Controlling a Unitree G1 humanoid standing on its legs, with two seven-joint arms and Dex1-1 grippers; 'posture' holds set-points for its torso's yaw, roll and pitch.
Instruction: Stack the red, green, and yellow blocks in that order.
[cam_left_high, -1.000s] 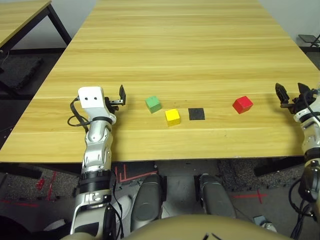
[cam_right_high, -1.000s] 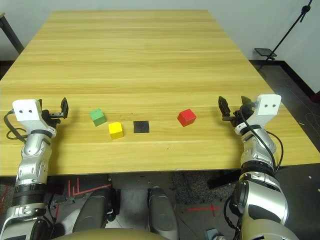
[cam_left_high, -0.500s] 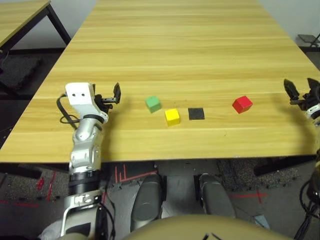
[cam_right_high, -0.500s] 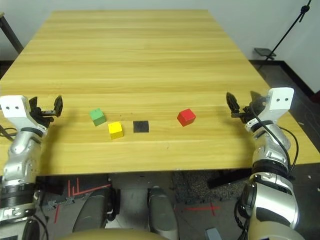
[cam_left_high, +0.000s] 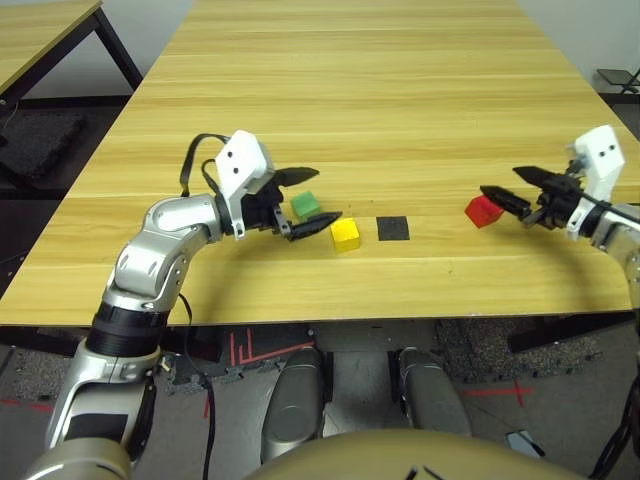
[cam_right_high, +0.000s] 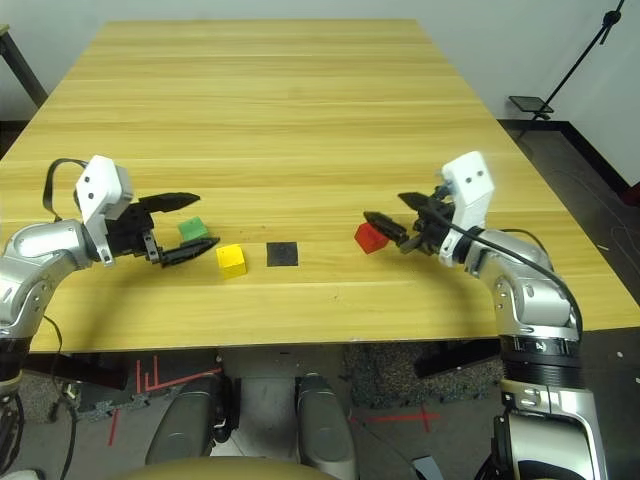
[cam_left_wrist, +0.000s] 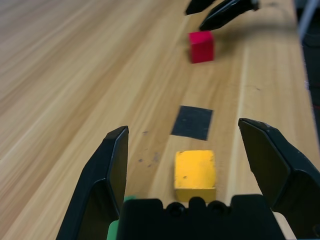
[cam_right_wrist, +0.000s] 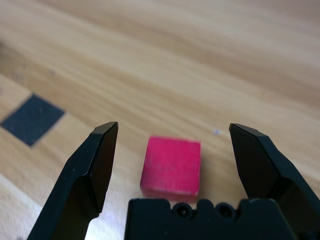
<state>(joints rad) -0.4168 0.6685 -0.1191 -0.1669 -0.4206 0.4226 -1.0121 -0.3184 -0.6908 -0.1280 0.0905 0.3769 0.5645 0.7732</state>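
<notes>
The red block is off the black square. My left gripper should wait by the green block while my right gripper first puts the red block on the black square.
The light green block, the yellow block and the red block lie apart in a row near the table's front. My left gripper is open and reaches in from the left, its fingers straddling the green block, tips close to the yellow block. In the left wrist view the green block shows only as a sliver beside one finger's base. My right gripper is open and comes in from the right. The red block sits on the table below its fingertips without touching them.
A flat black square mark lies between the yellow and red blocks. The wooden table stretches far behind the blocks; its front edge runs just below them. A second table stands at the far left.
Both arms have swung inward from the table's sides: the left gripper to the green block, the right gripper to the red block. The blocks have not moved.
</notes>
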